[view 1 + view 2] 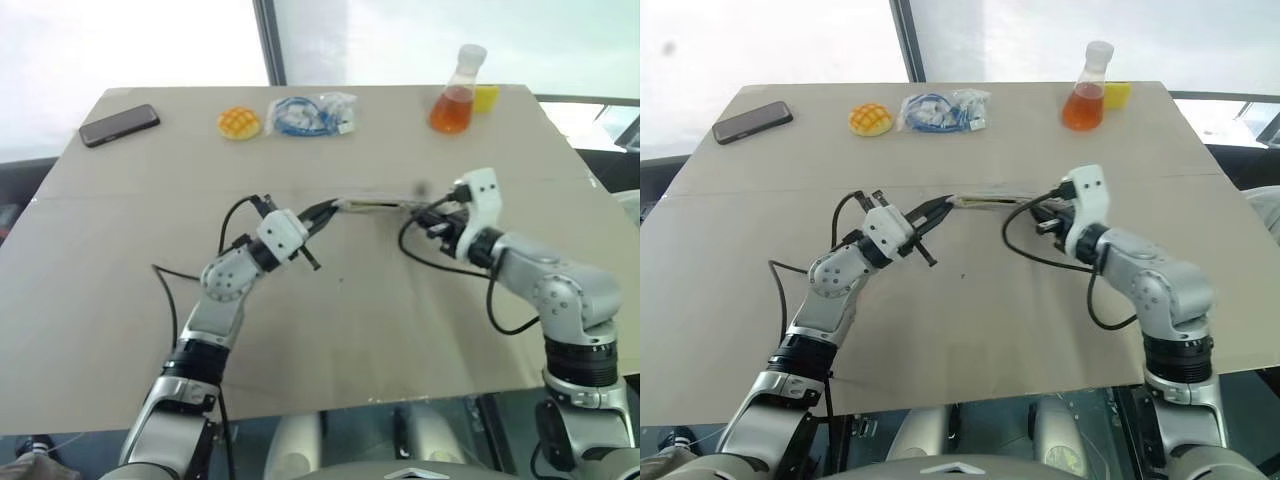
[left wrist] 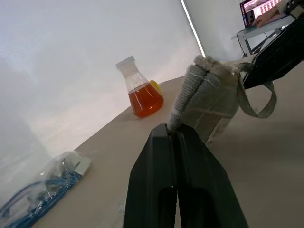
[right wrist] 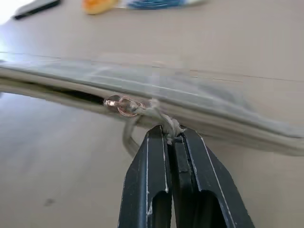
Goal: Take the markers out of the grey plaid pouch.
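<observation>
My right gripper should keep pulling the cord until the zipper pull reaches the pouch's loose end (image 3: 285,137), because a gap (image 3: 71,92) runs from the zipper pull toward my left gripper.
The grey plaid pouch (image 1: 375,204) hangs edge-on just above the middle of the table, stretched between my two grippers. My left gripper (image 1: 328,211) is shut on the pouch's left end; the left wrist view shows grey fabric (image 2: 209,92) bunched at its fingertips (image 2: 167,135). My right gripper (image 3: 172,135) is shut on the pale cord loop (image 3: 164,122) tied to the zipper pull (image 3: 119,104). A dark gap along the zipper shows on one side of the pull. The markers are hidden.
Along the table's far edge lie a black phone (image 1: 119,124), a yellow bun-shaped toy (image 1: 239,123), a clear bag with blue cable (image 1: 312,113) and a flask of orange liquid (image 1: 455,95) with a yellow block (image 1: 486,97) behind it.
</observation>
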`<state>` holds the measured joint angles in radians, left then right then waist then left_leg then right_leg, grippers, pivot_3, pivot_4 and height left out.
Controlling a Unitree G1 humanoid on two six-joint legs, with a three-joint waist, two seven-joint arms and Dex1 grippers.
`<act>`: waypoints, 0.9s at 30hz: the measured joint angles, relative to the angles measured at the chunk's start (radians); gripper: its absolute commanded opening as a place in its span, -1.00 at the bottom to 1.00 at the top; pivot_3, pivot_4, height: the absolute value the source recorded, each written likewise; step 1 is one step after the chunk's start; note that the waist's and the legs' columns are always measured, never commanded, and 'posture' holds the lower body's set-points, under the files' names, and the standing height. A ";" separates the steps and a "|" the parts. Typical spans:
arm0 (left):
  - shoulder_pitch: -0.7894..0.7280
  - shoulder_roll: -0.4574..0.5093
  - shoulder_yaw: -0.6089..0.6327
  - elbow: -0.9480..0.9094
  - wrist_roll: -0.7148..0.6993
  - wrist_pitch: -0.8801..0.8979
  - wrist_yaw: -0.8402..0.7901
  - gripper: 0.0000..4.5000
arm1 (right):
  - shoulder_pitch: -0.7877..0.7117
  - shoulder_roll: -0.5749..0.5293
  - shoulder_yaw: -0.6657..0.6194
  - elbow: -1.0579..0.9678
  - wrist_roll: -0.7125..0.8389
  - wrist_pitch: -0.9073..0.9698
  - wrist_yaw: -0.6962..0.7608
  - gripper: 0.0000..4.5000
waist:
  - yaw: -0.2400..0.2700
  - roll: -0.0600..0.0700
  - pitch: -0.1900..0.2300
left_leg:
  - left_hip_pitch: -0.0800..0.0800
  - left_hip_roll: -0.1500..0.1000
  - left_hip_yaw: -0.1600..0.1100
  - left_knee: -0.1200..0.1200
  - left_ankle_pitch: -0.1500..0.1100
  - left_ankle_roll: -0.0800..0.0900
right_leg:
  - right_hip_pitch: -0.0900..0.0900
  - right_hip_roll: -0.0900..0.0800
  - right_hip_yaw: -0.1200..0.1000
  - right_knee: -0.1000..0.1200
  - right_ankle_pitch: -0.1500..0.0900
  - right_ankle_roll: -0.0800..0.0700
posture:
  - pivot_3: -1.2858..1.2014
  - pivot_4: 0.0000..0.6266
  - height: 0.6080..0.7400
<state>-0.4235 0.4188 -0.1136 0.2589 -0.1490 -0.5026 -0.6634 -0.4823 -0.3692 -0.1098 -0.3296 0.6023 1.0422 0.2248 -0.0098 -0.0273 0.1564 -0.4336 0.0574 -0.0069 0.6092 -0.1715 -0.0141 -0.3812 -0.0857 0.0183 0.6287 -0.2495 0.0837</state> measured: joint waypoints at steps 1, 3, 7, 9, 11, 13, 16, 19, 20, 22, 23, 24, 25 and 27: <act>0.000 -0.001 0.003 -0.005 -0.012 0.005 -0.008 -1.00 | 0.000 -0.009 -0.008 0.003 -0.003 0.000 0.001 -0.97 | 0.000 0.000 0.000 | 0.000 0.000 0.000 -0.001 0.000 0.000 | 0.000 0.000 0.000 -0.001 0.000 0.000 | 0.03 -0.52 1.00; 0.000 -0.003 0.007 -0.011 -0.021 0.013 -0.014 -1.00 | 0.000 -0.014 -0.012 0.003 -0.006 0.000 0.002 -0.97 | -0.001 0.000 0.000 | 0.000 0.000 0.000 -0.001 0.000 0.000 | 0.000 0.000 0.000 -0.001 0.001 0.002 | 0.03 -0.52 1.00; 0.001 -0.006 0.009 -0.013 -0.041 0.029 -0.033 -1.00 | 0.003 -0.015 -0.012 0.003 -0.009 0.003 0.001 -0.97 | -0.001 0.000 0.000 | 0.000 0.000 0.000 -0.001 0.000 0.000 | 0.000 0.000 0.000 -0.001 0.001 0.002 | 0.03 -0.52 1.00; 0.001 -0.006 0.012 -0.013 -0.046 0.036 -0.038 -1.00 | 0.007 -0.016 -0.012 0.003 -0.011 0.003 0.001 -0.97 | -0.001 0.000 0.000 | 0.000 0.000 0.000 -0.001 0.000 0.000 | 0.000 0.000 0.000 -0.001 0.001 0.002 | 0.03 -0.52 1.00; 0.002 -0.006 0.017 -0.013 -0.049 0.037 -0.043 -1.00 | 0.014 -0.016 -0.013 0.003 -0.012 0.003 -0.001 -0.97 | 0.000 0.000 0.000 | 0.000 0.000 0.000 -0.001 0.000 0.000 | 0.000 0.000 0.000 -0.002 0.001 0.002 | 0.03 -0.52 1.00; 0.002 -0.006 0.025 -0.013 -0.049 0.037 -0.052 -1.00 | 0.026 -0.021 -0.019 0.003 -0.016 0.007 -0.004 -0.97 | 0.000 0.000 0.000 | 0.000 0.000 0.000 -0.001 0.000 0.000 | 0.000 0.000 0.000 -0.002 0.001 0.002 | 0.03 -0.52 1.00; 0.002 -0.006 0.030 -0.013 -0.050 0.037 -0.055 -1.00 | 0.032 -0.030 -0.030 0.003 -0.022 0.014 -0.009 -0.97 | -0.001 0.000 0.000 | 0.000 0.000 0.000 -0.001 0.000 0.000 | 0.000 0.000 0.000 -0.002 0.001 0.002 | 0.03 -0.52 1.00; 0.002 -0.006 0.032 -0.008 -0.050 0.034 -0.063 -1.00 | 0.041 -0.036 -0.035 0.001 -0.023 0.022 -0.009 -0.97 | -0.001 0.000 0.000 | 0.000 0.000 0.000 -0.001 0.000 0.000 | 0.000 0.000 0.000 -0.002 0.001 0.002 | 0.03 -0.52 1.00; 0.002 -0.006 0.032 -0.006 -0.050 0.033 -0.064 -1.00 | 0.043 -0.037 -0.035 0.001 -0.023 0.023 -0.009 -0.97 | -0.001 0.000 0.000 | 0.000 0.000 0.000 -0.001 0.000 0.000 | 0.000 0.000 0.000 -0.002 0.001 0.002 | 0.03 -0.52 1.00; 0.002 -0.006 0.033 0.002 -0.049 0.028 -0.068 -1.00 | 0.047 -0.038 -0.036 -0.004 -0.023 0.028 -0.010 -0.97 | -0.001 0.000 0.000 | 0.000 0.000 0.000 -0.001 0.000 0.000 | 0.000 0.000 0.000 -0.002 0.001 0.002 | 0.03 -0.52 1.00; 0.002 -0.006 0.034 0.005 -0.049 0.024 -0.071 -1.00 | 0.048 -0.039 -0.036 -0.006 -0.024 0.030 -0.010 -0.97 | 0.000 0.000 0.000 | 0.000 0.000 0.000 -0.001 0.000 0.000 | 0.000 0.000 0.000 -0.002 0.001 0.001 | 0.03 -0.52 1.00; 0.003 -0.006 0.034 0.010 -0.048 0.016 -0.072 -1.00 | 0.050 -0.041 -0.036 -0.007 -0.024 0.036 -0.010 -0.97 | 0.000 0.000 0.000 | 0.000 0.000 0.000 -0.001 0.000 0.000 | 0.000 0.000 0.000 -0.002 0.000 0.000 | 0.03 -0.52 1.00; 0.003 -0.006 0.034 0.012 -0.048 0.013 -0.073 -1.00 | 0.052 -0.043 -0.036 -0.008 -0.024 0.039 -0.010 -0.97 | 0.000 0.000 0.000 | 0.000 0.000 0.000 -0.001 0.000 0.000 | 0.000 0.000 0.000 -0.002 0.000 0.000 | 0.03 -0.52 1.00; 0.004 -0.007 0.034 0.018 -0.047 0.006 -0.074 -1.00 | 0.058 -0.051 -0.036 -0.008 -0.024 0.044 -0.010 -0.97 | 0.000 0.000 0.000 | 0.000 0.000 0.000 -0.001 0.000 0.000 | 0.000 0.000 0.000 -0.002 0.000 0.000 | 0.03 -0.52 1.00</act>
<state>-0.4199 0.4121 -0.0796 0.2771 -0.1962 -0.4962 -0.7378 -0.4242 -0.4199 -0.1460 -0.3372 0.5783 1.0859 0.2145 -0.0098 -0.0271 0.1565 -0.4338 0.0574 -0.0067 0.6079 -0.1715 -0.0141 -0.3811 -0.0857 0.0184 0.6270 -0.2495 0.0836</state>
